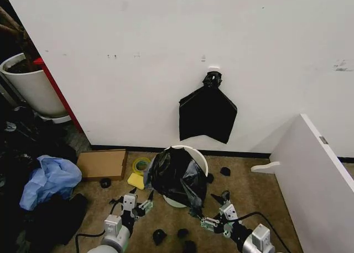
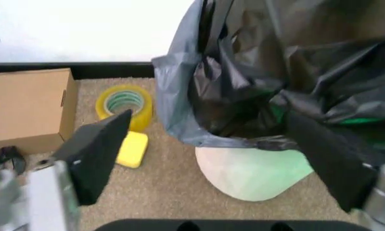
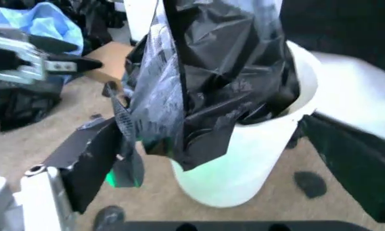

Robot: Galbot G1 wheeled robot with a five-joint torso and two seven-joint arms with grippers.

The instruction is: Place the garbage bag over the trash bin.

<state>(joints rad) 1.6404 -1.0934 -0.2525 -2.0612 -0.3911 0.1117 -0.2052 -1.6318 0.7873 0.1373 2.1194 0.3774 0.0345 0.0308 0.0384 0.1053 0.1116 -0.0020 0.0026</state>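
The garbage bag should come along with the trash bin when I pull the bin's rim, because bunched folds hang over the bin's near edge.
The trash bin is a cream-white bucket on the carpet near the wall. The glossy black garbage bag is bunched over its mouth and hangs down the side facing me, hiding most of the rim. My left gripper is open, just left of the bag and apart from it. Its wrist view shows the bag and the bin's pale wall ahead between wide fingers. My right gripper is open below and right of the bin. A hanging bag edge lies close to one finger.
A flat black bag hangs from a wall hook above the bin. A cardboard box, yellow tape roll and yellow sponge lie to the left. A light blue bag and white plant pot sit further left; a white panel stands right.
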